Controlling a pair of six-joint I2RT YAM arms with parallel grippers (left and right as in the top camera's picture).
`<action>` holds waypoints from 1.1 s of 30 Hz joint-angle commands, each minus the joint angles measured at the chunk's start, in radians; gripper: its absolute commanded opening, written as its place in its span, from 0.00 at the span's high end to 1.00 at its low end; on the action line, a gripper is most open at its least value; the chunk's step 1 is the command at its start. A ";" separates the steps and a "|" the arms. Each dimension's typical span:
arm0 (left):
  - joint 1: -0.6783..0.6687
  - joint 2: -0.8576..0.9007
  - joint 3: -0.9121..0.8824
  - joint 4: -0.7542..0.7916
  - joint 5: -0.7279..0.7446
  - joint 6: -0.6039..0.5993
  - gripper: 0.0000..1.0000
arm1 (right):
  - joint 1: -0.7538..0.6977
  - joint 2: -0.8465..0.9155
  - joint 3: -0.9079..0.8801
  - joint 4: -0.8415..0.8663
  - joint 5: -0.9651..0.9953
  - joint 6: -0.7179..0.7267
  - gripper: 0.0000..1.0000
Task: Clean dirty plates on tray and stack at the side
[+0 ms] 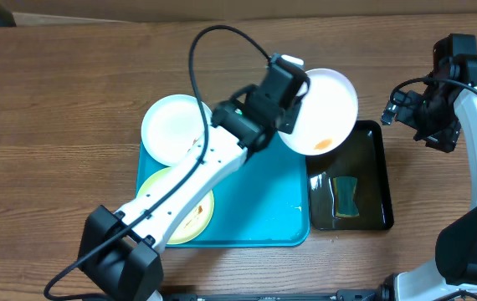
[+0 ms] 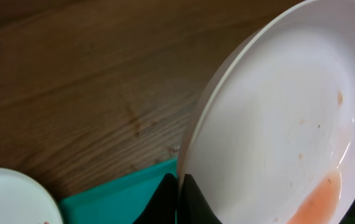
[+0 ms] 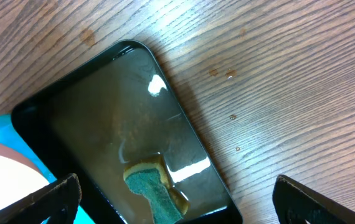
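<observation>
An orange-brown smear sits in a pool at the white plate's low edge (image 1: pixel 323 145). Next, my left gripper tilts the plate steeply over the black tray (image 1: pixel 356 160) before it puts the plate down.
My left gripper (image 1: pixel 293 104) is shut on the rim of a white plate (image 1: pixel 326 109), holding it tilted above the gap between the turquoise tray (image 1: pixel 264 217) and the black tray (image 1: pixel 368 180). An orange-brown smear pools at the plate's low edge (image 2: pixel 317 199). The left wrist view shows the jaws (image 2: pixel 179 186) pinching the plate (image 2: pixel 277 124). A second white plate (image 1: pixel 171 125) lies at the tray's far left corner. A pale yellow plate (image 1: pixel 197 219) lies at the near left, partly under my left arm. My right gripper (image 1: pixel 427 121) is open and empty above the table right of the black tray (image 3: pixel 103 124).
The black tray holds shallow water and a green-and-yellow sponge (image 1: pixel 346 196), also seen in the right wrist view (image 3: pixel 156 190). Bare wooden table (image 1: pixel 54 125) surrounds both trays. A black cable loops above the left arm (image 1: pixel 197 50).
</observation>
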 commanded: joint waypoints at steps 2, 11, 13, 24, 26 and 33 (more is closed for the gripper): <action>-0.067 -0.033 0.026 0.066 -0.191 -0.002 0.96 | -0.004 -0.016 0.019 0.003 0.009 -0.004 0.00; -0.135 -0.032 0.026 0.166 -0.287 0.087 0.96 | -0.004 -0.016 0.019 0.003 0.009 -0.004 0.00; -0.145 -0.032 0.026 0.182 -0.292 0.109 0.96 | -0.004 -0.016 0.019 0.003 0.009 -0.004 0.00; -0.234 0.061 0.026 0.298 -0.478 0.357 0.96 | -0.004 -0.016 0.019 0.003 0.009 -0.004 0.00; -0.247 0.088 0.026 0.319 -0.512 0.399 0.96 | -0.004 -0.016 0.019 0.003 0.009 -0.004 0.00; -0.252 0.129 0.026 0.341 -0.552 0.412 0.96 | -0.004 -0.016 0.019 0.003 0.009 -0.004 0.00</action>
